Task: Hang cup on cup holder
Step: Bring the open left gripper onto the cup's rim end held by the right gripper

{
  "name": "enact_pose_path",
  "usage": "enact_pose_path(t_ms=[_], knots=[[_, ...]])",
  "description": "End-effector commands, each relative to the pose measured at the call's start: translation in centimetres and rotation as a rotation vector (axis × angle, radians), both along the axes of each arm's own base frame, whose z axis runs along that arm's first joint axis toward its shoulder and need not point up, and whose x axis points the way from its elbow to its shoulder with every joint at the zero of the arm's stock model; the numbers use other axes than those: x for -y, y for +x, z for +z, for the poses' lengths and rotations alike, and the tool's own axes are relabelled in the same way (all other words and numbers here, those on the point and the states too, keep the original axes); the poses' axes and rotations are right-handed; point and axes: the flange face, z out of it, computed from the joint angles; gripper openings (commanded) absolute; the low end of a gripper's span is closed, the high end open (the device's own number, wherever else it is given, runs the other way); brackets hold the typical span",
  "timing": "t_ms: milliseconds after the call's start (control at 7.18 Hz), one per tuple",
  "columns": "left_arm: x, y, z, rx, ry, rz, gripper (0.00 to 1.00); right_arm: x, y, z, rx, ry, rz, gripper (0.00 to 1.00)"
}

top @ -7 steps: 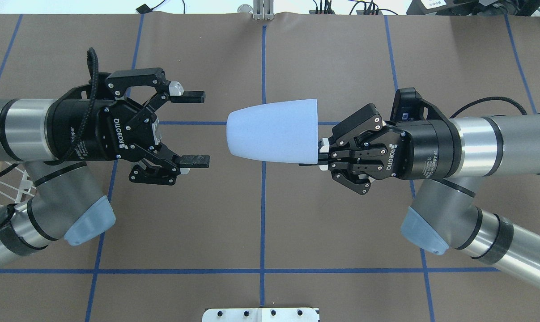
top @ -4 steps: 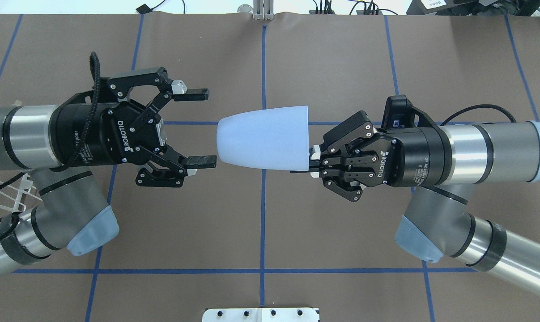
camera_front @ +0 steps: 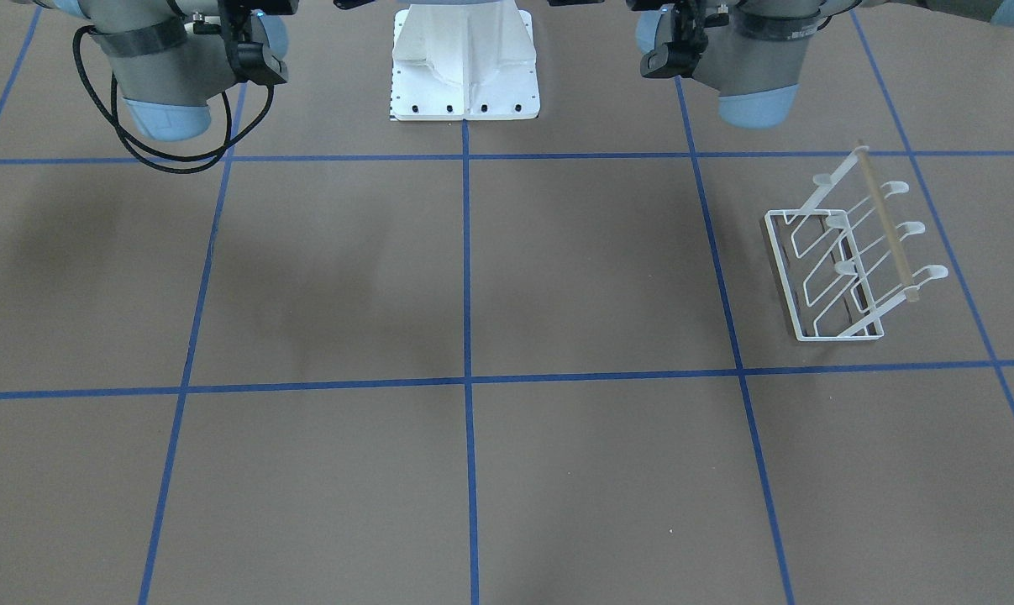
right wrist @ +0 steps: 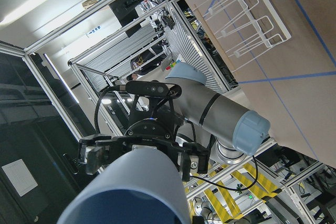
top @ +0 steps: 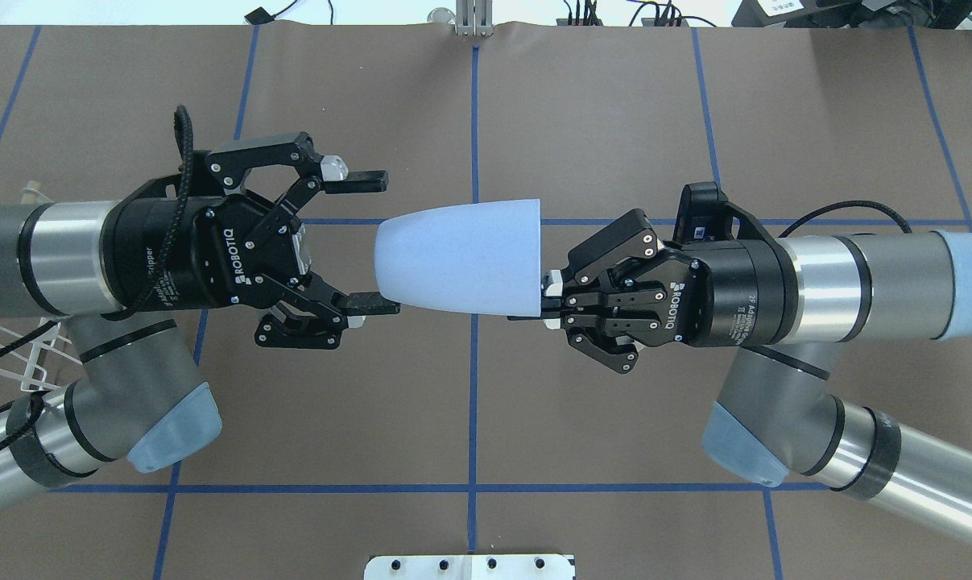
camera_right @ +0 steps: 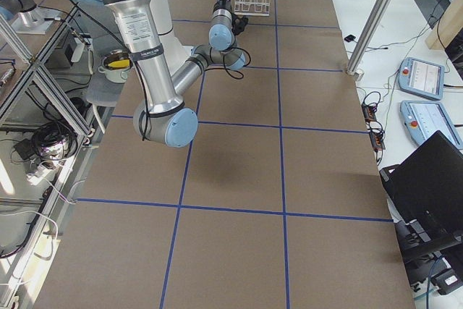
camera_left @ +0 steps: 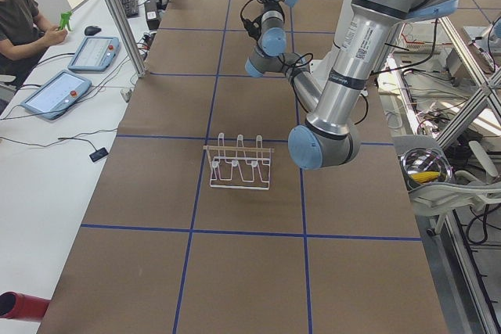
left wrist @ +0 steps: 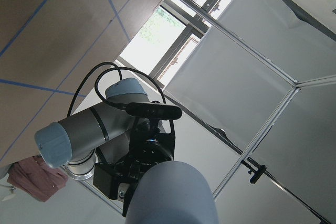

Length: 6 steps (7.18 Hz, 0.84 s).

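The light-blue cup [left wrist: 173, 195] will slide over one of the cup holder's broad-tipped wires [camera_front: 844, 267] with its opening down and stay tilted when I lower it, because the wires slant upward.
The light-blue cup [top: 461, 258] hangs on its side above the table's middle, narrow base toward my left arm. My right gripper [top: 538, 310] is shut on the cup's rim. My left gripper [top: 390, 241] is open, its fingertips [top: 373, 177] either side of the cup's base, not closed on it. The cup fills the bottom of the left wrist view [left wrist: 170, 192] and the right wrist view [right wrist: 131, 187]. The white wire cup holder [camera_front: 851, 260] stands on the table on my left side, also in the exterior left view [camera_left: 239, 166], and under my left arm [top: 10, 354].
The robot's white base plate [top: 469, 566] sits at the table's near edge. Blue tape lines grid the brown table. An operator [camera_left: 23, 21] sits by tablets beyond the table's far side. A metal bowl [camera_left: 427, 170] stands off the table behind the robot.
Both arms moved toward each other. The right gripper carried the cup leftward, and the left gripper's open fingers now straddle the cup's base.
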Motion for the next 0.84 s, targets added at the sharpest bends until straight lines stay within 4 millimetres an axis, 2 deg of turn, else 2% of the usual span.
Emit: enact_pose_path(t_ms=[0,557,696], knots=[[-0.16,0.21,-0.24,-0.012,-0.012,-0.001,0.97,-0.16,-0.41,-0.07,0.005,-0.007,0.000,0.00],[-0.74,0.58,-0.37,-0.017,-0.009,0.012,0.96,-0.27,-0.63,-0.54,0.019,-0.012,0.003,0.00],[-0.77,0.52,-0.42,-0.019,-0.010,0.012,0.81,-0.32,-0.68,-0.47,0.018,-0.012,0.002,0.00]])
